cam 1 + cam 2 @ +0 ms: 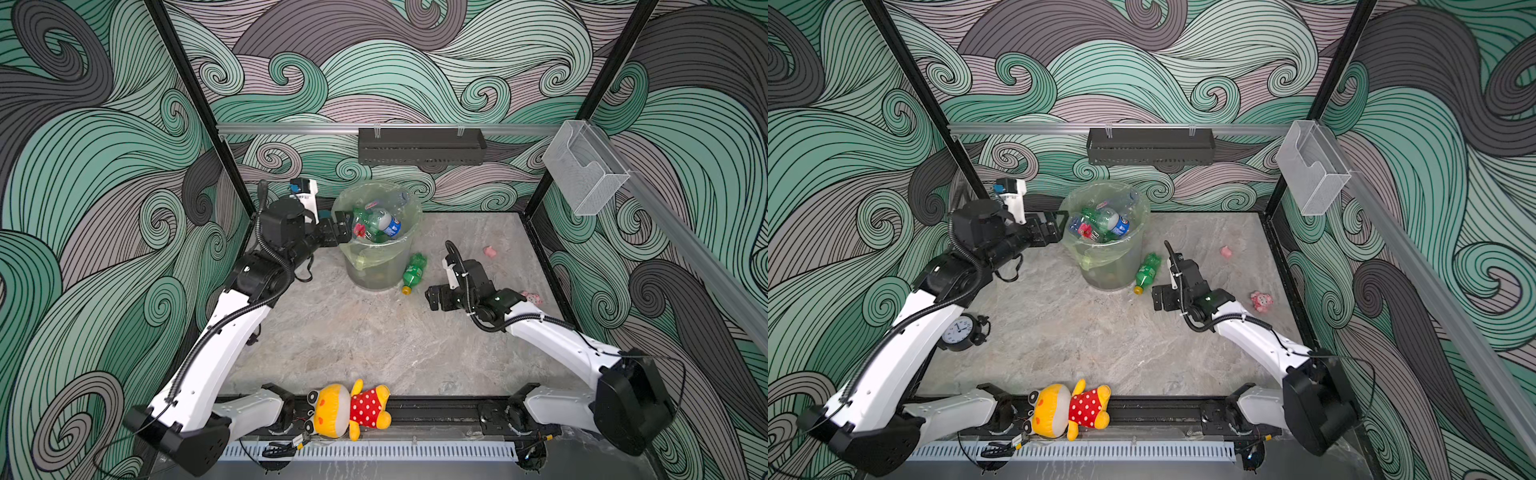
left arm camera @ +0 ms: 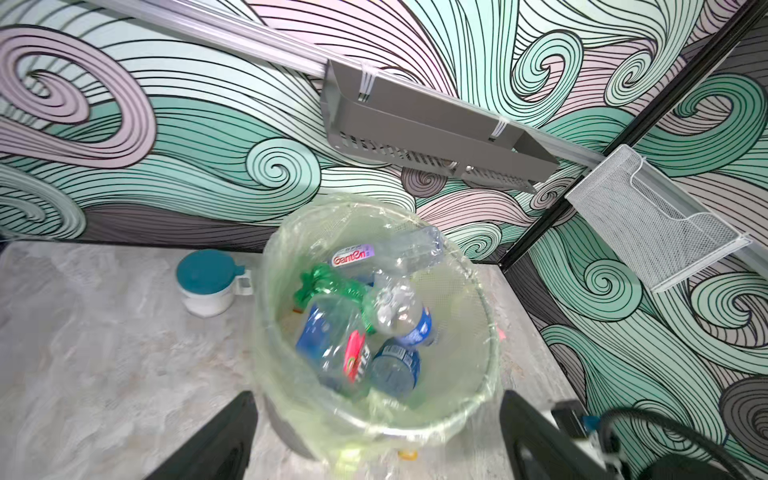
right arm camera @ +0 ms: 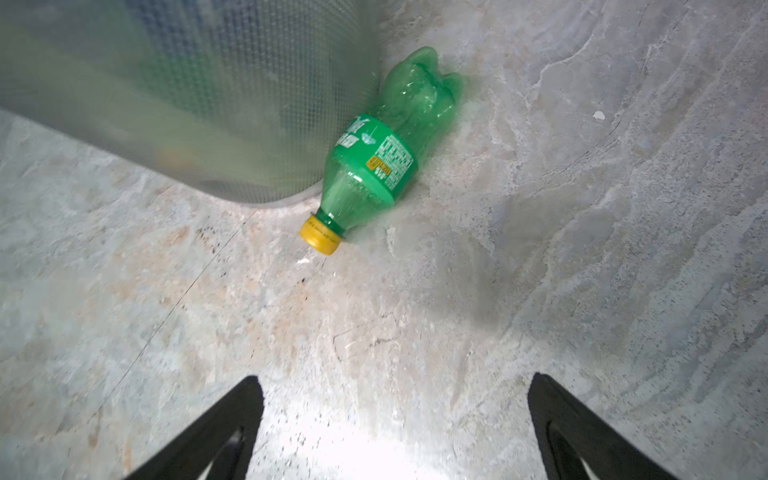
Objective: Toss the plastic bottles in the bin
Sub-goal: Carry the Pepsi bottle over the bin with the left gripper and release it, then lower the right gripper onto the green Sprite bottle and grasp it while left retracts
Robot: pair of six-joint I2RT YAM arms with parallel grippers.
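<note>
Next, my right gripper grasps the bottle's body [image 1: 414,271] and pulls it clear before lifting, because the green bottle is against the bin's side [image 1: 399,270], across from my left gripper.
The bin [image 1: 374,270] [image 1: 1113,270], grey with a pale green bag over its rim [image 2: 490,332], stands at the back middle of the table. Several plastic bottles [image 1: 382,224] [image 2: 345,345] lie piled inside it. My left gripper [image 1: 343,226] [image 1: 1059,226] [image 2: 376,397] hovers open at the bin's left rim with nothing between its fingers. One green yellow-capped bottle [image 1: 413,273] [image 1: 1147,272] [image 3: 374,162] lies on the table against the bin's wall [image 3: 208,104]. Short of that bottle, my right gripper [image 1: 432,297] [image 1: 1156,297] [image 3: 395,378] hangs open and empty, low over the table.
A white jar with a teal lid [image 2: 208,282] stands left of the bin. An alarm clock [image 1: 961,330] sits under the left arm. A yellow plush toy [image 1: 349,409] lies at the front edge. Two small pink toys [image 1: 490,251] [image 1: 532,297] lie right. A black tray [image 1: 419,145] and white mesh box [image 1: 582,170] hang on the walls.
</note>
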